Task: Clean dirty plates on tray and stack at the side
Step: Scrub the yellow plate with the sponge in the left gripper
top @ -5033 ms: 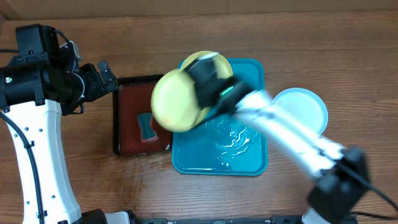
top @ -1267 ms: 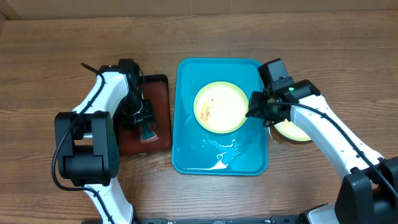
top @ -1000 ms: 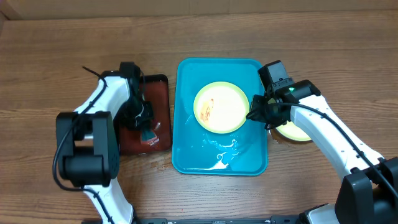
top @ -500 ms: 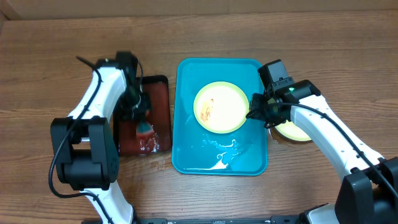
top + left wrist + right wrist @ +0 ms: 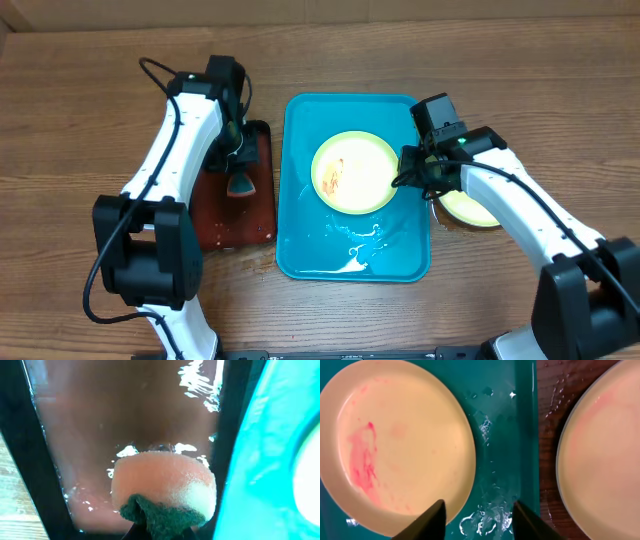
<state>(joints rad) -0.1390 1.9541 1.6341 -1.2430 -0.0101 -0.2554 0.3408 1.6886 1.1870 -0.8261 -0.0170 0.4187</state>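
Note:
The red smear (image 5: 334,177) is on the plate and its rim is loose, so my right gripper should hold the plate's rim (image 5: 394,191) tight while my left gripper scrubs, before the plate is stacked.
A yellow-green rimmed plate (image 5: 355,172) with a red smear left of its centre lies in the far half of the turquoise tray (image 5: 305,255). A second plate (image 5: 472,208) rests on the table right of the tray, partly under my right arm. My right gripper (image 5: 408,180) is open at the first plate's right edge. In the right wrist view, one fingertip (image 5: 427,520) overlaps the plate (image 5: 395,440) and the other (image 5: 527,520) is by the tray wall (image 5: 525,435). My left gripper (image 5: 240,165) is shut on a wet sponge (image 5: 162,487), held above the black tray.
The black tray (image 5: 215,220) with red-brown water (image 5: 150,420) sits directly left of the turquoise tray. Water is pooled on the turquoise tray's near half (image 5: 365,240). Bare wooden table (image 5: 90,90) surrounds both trays.
My left gripper closed on the sponge and carried it up from the black tray's middle toward its far right side. My right gripper's jaws widened slightly at the plate's edge.

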